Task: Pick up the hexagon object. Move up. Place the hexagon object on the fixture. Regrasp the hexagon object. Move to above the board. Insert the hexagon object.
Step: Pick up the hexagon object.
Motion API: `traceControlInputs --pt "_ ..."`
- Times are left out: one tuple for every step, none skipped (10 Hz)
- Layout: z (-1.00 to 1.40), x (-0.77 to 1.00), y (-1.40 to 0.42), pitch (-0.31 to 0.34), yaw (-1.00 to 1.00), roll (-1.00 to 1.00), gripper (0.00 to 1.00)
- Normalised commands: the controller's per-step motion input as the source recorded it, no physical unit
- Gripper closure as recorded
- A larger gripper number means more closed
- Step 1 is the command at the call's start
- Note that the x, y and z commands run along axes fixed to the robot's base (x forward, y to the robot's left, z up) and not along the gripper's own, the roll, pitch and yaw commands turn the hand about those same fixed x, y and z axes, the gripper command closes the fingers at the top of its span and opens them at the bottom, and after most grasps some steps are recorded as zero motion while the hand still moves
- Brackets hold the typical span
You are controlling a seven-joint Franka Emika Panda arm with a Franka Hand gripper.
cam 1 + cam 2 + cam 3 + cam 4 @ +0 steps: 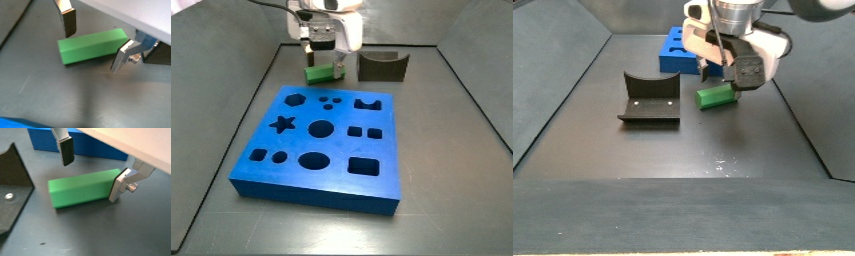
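Observation:
The hexagon object (321, 74) will stay cradled in the curved dip of the fixture's top edge (382, 61), its end showing, when the robot's gripper places it there lengthwise.
The hexagon object (90, 46) is a bright green bar lying flat on the dark floor; it also shows in a wrist view (81, 189) and in both side views (321, 73) (716, 95). My gripper (93, 39) hovers just above it, open, with one finger (67, 24) beyond its far side and the other at its end. Nothing is between the pads. The gripper also shows in a side view (326, 52). The fixture (382, 66) (649, 97) stands beside the bar. The blue board (325, 145) lies flat with several shaped holes.
The fixture's dark base plate (10, 188) shows close to the bar in a wrist view. The board's blue edge (87, 145) lies just behind the bar. Grey walls enclose the floor in both side views.

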Motion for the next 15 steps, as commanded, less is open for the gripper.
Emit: traceControlInputs --pt "0.00 0.00 0.00 0.000 -0.01 0.00 0.00" --pt "-0.38 0.14 0.13 0.000 -0.68 0.09 0.00" --pt "0.00 0.15 0.00 0.126 -0.19 0.00 0.00" --pt "0.00 0.00 0.00 0.000 0.00 0.00 1.00" --pt "0.00 0.00 0.00 0.000 0.00 0.00 1.00" --pt "0.00 0.00 0.00 0.000 0.00 0.00 1.00" --pt "0.00 0.00 0.00 0.000 0.00 0.00 1.00" --pt "0.00 0.00 0.00 0.000 0.00 0.00 1.00" --pt "0.00 0.00 0.00 0.000 0.00 0.00 1.00" --pt "0.00 0.00 0.00 0.000 0.00 0.00 1.00" --pt "0.00 0.00 0.00 0.000 0.00 0.00 1.00" --pt "0.00 0.00 0.00 0.000 0.00 0.00 1.00" --pt "0.00 0.00 0.00 0.000 0.00 0.00 1.00" --pt "0.00 0.00 0.00 0.000 0.00 0.00 1.00" --pt "0.00 0.00 0.00 0.000 0.00 0.00 1.00"
